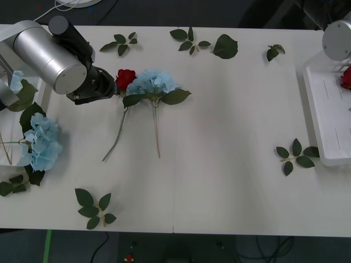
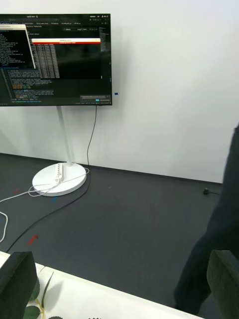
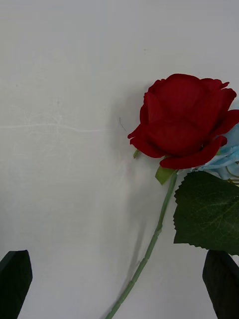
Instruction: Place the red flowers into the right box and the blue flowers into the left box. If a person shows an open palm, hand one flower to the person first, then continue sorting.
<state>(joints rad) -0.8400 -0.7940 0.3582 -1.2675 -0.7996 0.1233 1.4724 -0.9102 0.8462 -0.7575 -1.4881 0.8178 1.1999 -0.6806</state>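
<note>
My gripper will carry the red flower's stem, and it should stay stiff and keep its bend, because the green stem lies in a gentle bow.
A red flower lies on the table with its head against a blue flower, both stems pointing toward me. My left gripper hovers over the rose's left side. In the left wrist view it is open, with the rose ahead and its stem running between the fingers. Another blue flower lies at the far left in the left box, which my arm mostly hides. The right box holds a red flower. My right gripper is open, raised and facing the room.
Loose green leaf sprigs lie along the back edge, at the right and at the front left. A monitor on a stand and a person's dark clothing appear behind the table.
</note>
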